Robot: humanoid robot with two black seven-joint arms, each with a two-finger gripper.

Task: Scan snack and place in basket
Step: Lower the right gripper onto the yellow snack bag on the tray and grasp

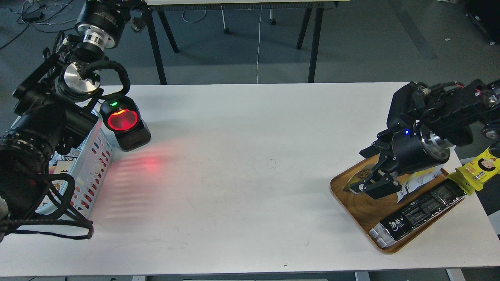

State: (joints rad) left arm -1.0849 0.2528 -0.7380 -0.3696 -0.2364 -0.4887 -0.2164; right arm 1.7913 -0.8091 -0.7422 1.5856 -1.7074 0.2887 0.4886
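The white printed packet's own end edge (400,196) can be seen past my right gripper's fingers. The pouch (359,178) will therefore come away by itself when I lift it.
The snack (421,180) lies on the wooden tray (353,205) at the right, its silvery-white printed back showing, and my right gripper hides part of it. My right gripper (368,171) is down over the pouch's left end. Its two fingers stand apart with the pouch's edge between them, so it looks open. The light blue basket (95,164) stands at the left table edge, partly behind my left arm, with packets inside. The far end of my left arm (134,17) is high at the upper left, dark and unclear.
A black scanner (125,123) with a glowing red window stands next to the basket and casts red light on the table. A long black packet (418,212) lies on the tray's front. A yellow packet (478,168) with a face lies at the right table edge.
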